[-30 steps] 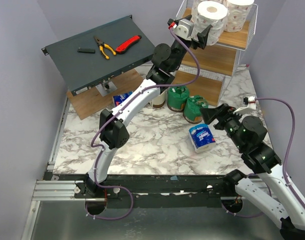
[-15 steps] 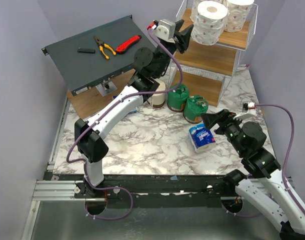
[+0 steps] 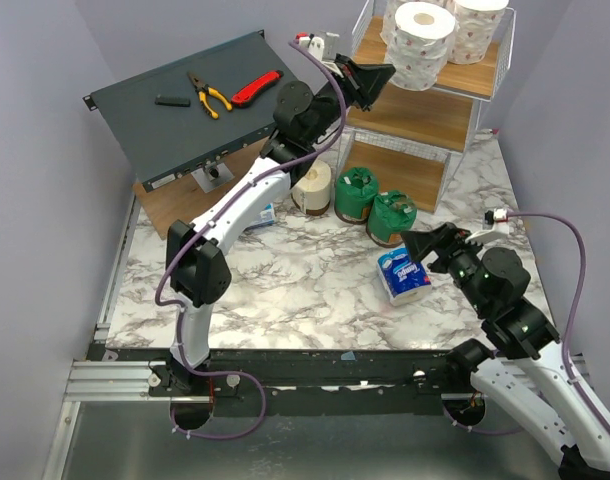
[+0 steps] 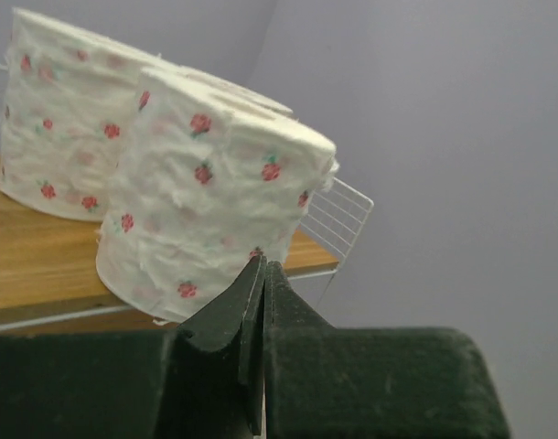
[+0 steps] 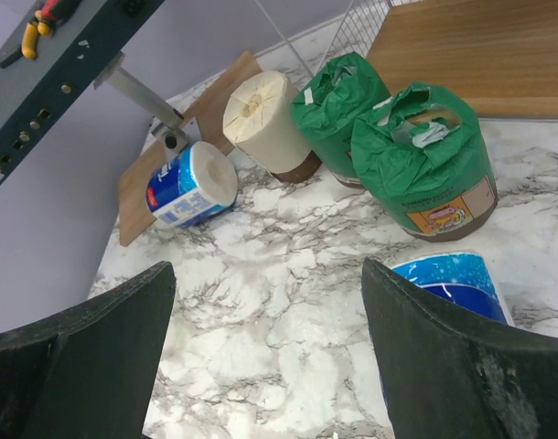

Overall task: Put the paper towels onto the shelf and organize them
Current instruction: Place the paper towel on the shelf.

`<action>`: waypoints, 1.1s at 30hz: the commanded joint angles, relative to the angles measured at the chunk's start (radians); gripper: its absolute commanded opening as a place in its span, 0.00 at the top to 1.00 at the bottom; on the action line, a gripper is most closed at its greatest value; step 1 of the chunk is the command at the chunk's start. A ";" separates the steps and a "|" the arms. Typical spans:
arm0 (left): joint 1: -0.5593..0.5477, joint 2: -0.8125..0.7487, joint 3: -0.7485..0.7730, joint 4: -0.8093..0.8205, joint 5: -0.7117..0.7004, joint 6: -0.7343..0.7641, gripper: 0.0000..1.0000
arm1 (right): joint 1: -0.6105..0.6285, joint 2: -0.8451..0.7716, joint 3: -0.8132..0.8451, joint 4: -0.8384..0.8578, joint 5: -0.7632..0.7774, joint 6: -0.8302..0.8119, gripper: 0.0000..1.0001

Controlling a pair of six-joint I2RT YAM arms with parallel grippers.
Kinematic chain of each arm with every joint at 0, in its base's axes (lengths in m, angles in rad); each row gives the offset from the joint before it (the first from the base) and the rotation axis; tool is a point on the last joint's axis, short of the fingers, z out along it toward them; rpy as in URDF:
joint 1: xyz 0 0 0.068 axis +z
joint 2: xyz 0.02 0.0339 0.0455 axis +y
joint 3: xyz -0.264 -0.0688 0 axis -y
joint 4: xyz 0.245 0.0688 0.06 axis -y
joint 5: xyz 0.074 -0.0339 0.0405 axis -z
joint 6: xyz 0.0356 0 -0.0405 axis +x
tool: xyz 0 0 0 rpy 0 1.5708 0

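I should use my closed left gripper to push the paper towel (image 3: 415, 58) farther onto the wooden board, because this front paper towel sticks out past the top level's front edge (image 3: 415, 87).
Three white paper towels with pink print (image 3: 420, 45) (image 3: 482, 30) stand on the top tier of the white wire shelf (image 3: 425, 112). My left gripper (image 3: 385, 75) is shut and empty, its tip just left of the front roll (image 4: 215, 183); a second roll (image 4: 59, 128) stands behind it on the wooden board (image 4: 32, 265). On the table are a cream roll (image 3: 313, 186), two green-wrapped rolls (image 3: 356, 195) (image 3: 391, 217) and a blue-and-white pack (image 3: 402, 275). My right gripper (image 3: 417, 243) hangs open beside that pack (image 5: 453, 279), empty.
A slanted dark grey box (image 3: 185, 100) at the back left carries pliers (image 3: 210, 95) and a red knife (image 3: 255, 88). Beneath it lies a flat wooden board (image 3: 180, 210), with another blue-and-white pack (image 5: 192, 183) beside it. Walls close in on both sides.
My left gripper has drawn back to the left from the front roll on the top tier and has shut. The right arm has barely shifted.
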 commanded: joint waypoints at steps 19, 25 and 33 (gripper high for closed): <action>0.031 0.235 0.243 0.119 0.345 -0.297 1.00 | 0.007 0.009 -0.066 0.001 0.031 -0.005 0.15; 0.002 0.283 0.290 0.057 0.268 -0.213 1.00 | 0.007 0.005 -0.071 -0.006 0.047 -0.006 0.15; 0.000 0.317 0.326 0.047 0.091 -0.134 1.00 | 0.006 0.007 -0.067 -0.015 0.052 -0.010 0.15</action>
